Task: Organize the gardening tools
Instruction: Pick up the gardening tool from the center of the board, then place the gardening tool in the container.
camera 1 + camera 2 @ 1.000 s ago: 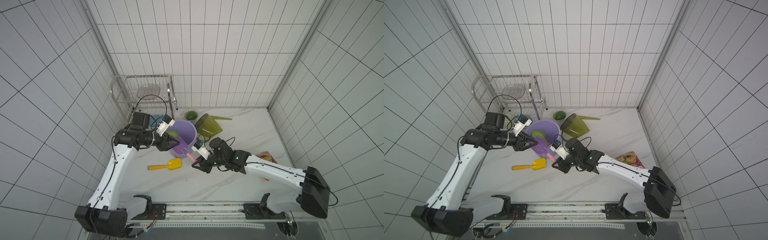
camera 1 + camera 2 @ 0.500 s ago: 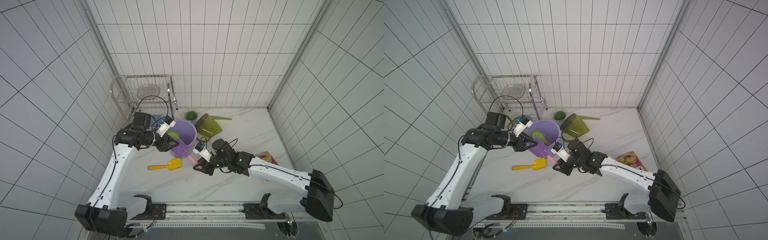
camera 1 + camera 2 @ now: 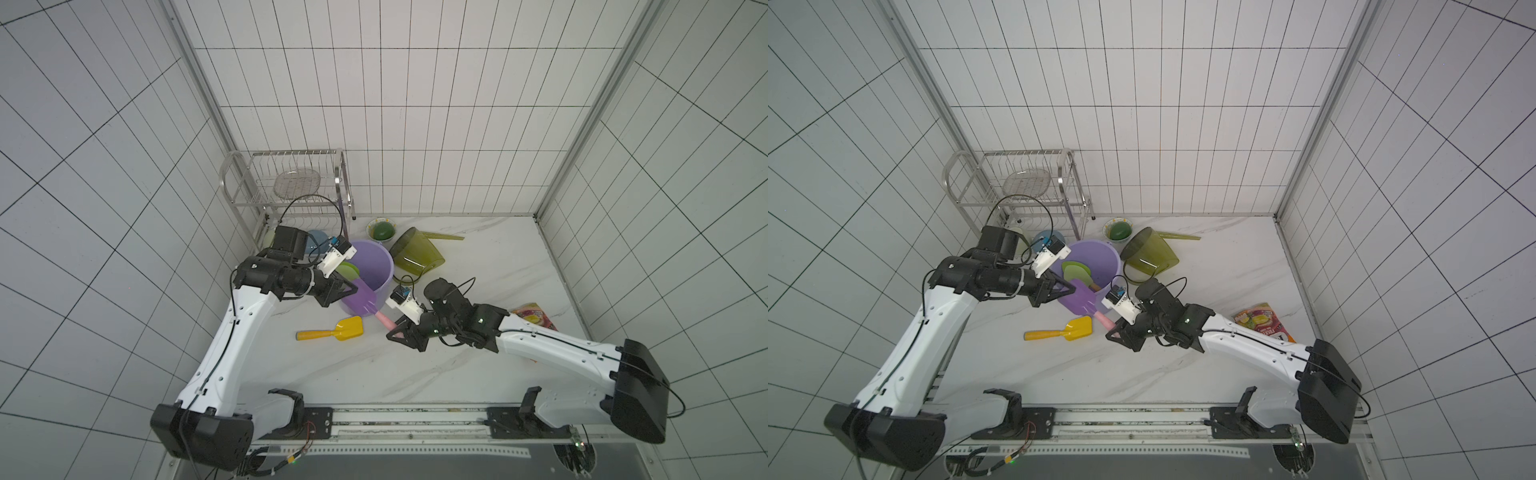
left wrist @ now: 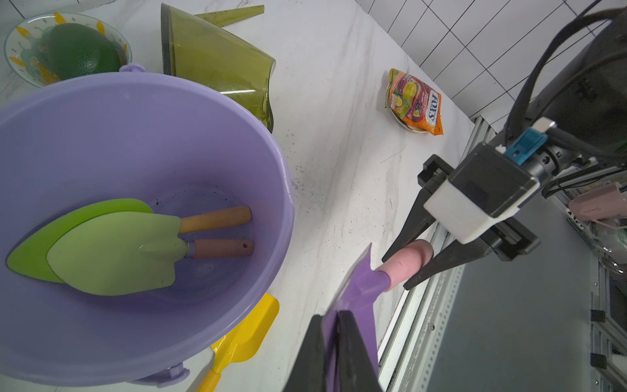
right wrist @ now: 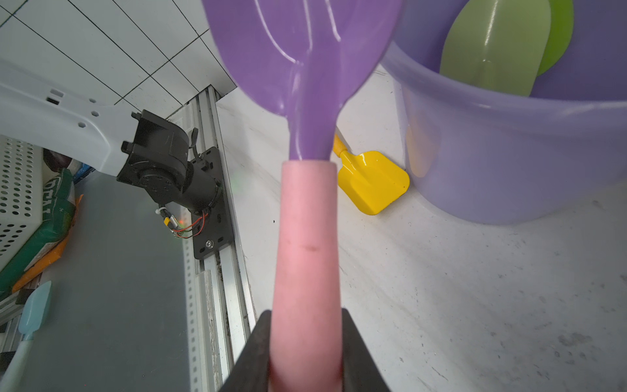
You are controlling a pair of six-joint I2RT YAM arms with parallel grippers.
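Observation:
The purple scoop is in both grippers, so my right gripper should open and let go of the pink handle before my left gripper swings the scoop into the bucket.
The purple scoop with the pink handle hangs in the air between both arms, beside the purple bucket. My left gripper is shut on the edge of its blade. My right gripper is shut on the handle's end. In the bucket lie the pale-green spade and the bright-green trowel. The yellow scoop lies on the table by the bucket's foot. The olive watering can lies on its side behind the bucket.
A patterned bowl with a dark green fruit stands at the back. A wire dish rack fills the back left corner, a blue bowl below it. An orange snack packet lies at the right. The mounting rail runs along the front.
My left gripper's jaws have shut on the purple scoop's blade. The right gripper keeps its hold on the pink handle and has barely moved.

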